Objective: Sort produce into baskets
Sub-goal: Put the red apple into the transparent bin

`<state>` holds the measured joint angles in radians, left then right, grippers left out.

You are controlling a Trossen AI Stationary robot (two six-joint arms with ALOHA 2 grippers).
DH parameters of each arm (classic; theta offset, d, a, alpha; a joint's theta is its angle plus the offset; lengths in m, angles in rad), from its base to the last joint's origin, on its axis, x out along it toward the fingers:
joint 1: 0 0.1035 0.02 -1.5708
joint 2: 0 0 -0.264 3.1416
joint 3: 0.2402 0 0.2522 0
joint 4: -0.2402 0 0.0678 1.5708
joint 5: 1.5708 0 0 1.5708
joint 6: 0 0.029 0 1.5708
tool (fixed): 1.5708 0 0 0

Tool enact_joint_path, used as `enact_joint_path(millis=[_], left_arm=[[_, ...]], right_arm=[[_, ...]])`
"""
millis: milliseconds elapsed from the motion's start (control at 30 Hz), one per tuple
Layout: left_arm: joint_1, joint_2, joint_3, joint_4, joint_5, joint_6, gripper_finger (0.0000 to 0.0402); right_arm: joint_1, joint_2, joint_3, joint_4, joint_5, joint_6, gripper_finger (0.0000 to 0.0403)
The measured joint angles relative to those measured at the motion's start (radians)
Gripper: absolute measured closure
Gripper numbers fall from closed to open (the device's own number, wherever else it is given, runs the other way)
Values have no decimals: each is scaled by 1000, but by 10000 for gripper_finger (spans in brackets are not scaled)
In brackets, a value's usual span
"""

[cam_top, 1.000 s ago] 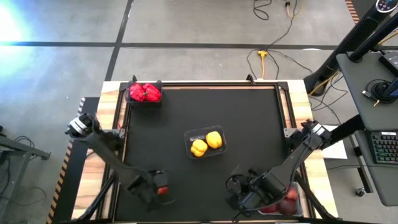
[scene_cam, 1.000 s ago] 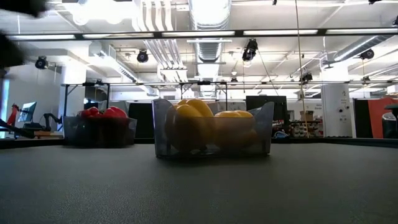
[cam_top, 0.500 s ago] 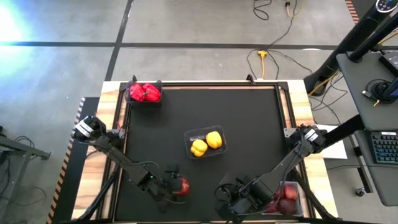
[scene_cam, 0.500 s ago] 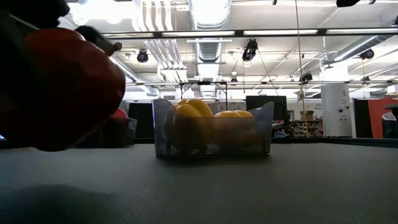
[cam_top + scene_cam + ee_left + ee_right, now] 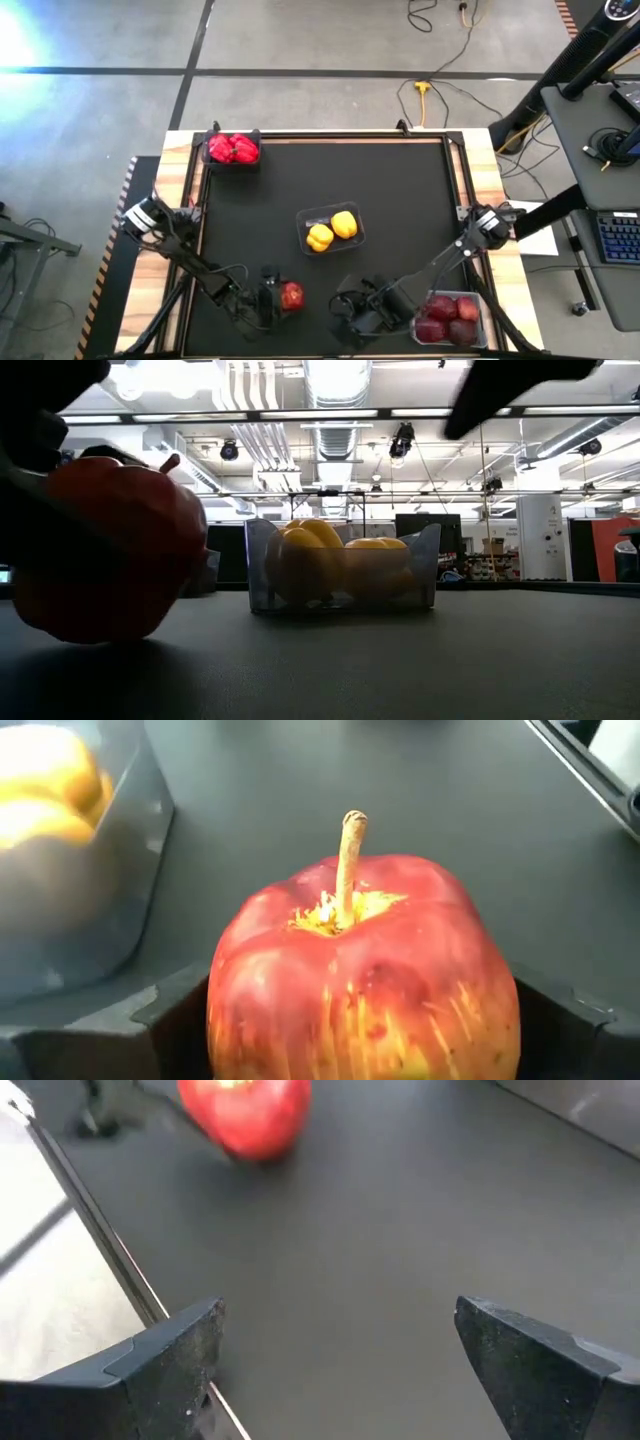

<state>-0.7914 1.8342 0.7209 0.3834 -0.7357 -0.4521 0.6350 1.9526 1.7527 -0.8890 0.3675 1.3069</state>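
Note:
The bright red apple is in my left gripper, far from the clear apple basket (image 5: pixel 449 320). My right gripper should take the apple (image 5: pixel 292 295) from my left gripper and put it there.
My left gripper (image 5: pixel 278 298) is shut on a bright red apple (image 5: pixel 292 296) near the table's near edge, left of the middle. The apple fills the left wrist view (image 5: pixel 360 970) and stands at the left of the low view (image 5: pixel 105 550). My right gripper (image 5: pixel 350 308) is open and empty a little to the apple's right, and the apple shows ahead of it in the right wrist view (image 5: pixel 245 1115). Yellow peppers fill a clear basket (image 5: pixel 331 229) at mid-table. Red peppers fill a dark grey basket (image 5: pixel 232 150) at the far left. Apples lie in a clear basket (image 5: pixel 450 320) at the near right. My left gripper pinches the apple by its two sides (image 5: pixel 235 1010) between its two fingers (image 5: pixel 175 1020). The fingers lie level and come from the table's left. The apple stands upright with its stem (image 5: pixel 348 860) up, and its underside (image 5: pixel 95 635) appears to rest on the black mat.
The black mat (image 5: pixel 400 190) lies bare between the baskets. A raised frame (image 5: pixel 455 190) runs round the mat, and its near-side rail shows in the right wrist view (image 5: pixel 90 1230). My right arm crosses the top of the low view (image 5: pixel 510 390).
My left gripper has carried the apple toward the table's right edge and then lowered it onto the mat, stem up. My right gripper has gone from beside the apple basket toward the table's left edge, closer to the apple.

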Motion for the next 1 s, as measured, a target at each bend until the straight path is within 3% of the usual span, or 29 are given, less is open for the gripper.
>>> enact_joint_path(millis=[67, 167, 267, 433, 533, 700, 1000], left_arm=[[2, 26, 11, 17, -20, 32, 64], [3, 55, 31, 11, -105, -153, 65], [2, 83, 33, 9, -284, -274, 65], [24, 149, 43, 164, -505, -300, 52], [65, 223, 63, 198, -494, -290, 44], [111, 310, 143, 211, -386, -283, 41], [97, 328, 210, 209, -365, -201, 41]], right_arm=[[-17, 7, 0, 36, 0, -25, 19], [-35, 8, 0, 88, 1, -54, 19], [-45, 8, 0, 91, 9, -69, 19], [-70, 8, 0, 94, 52, -122, 19], [-91, 8, 0, 97, 100, -153, 19], [-132, 8, 0, 103, 179, -252, 19], [-161, 69, 0, 174, 168, -297, 19]])
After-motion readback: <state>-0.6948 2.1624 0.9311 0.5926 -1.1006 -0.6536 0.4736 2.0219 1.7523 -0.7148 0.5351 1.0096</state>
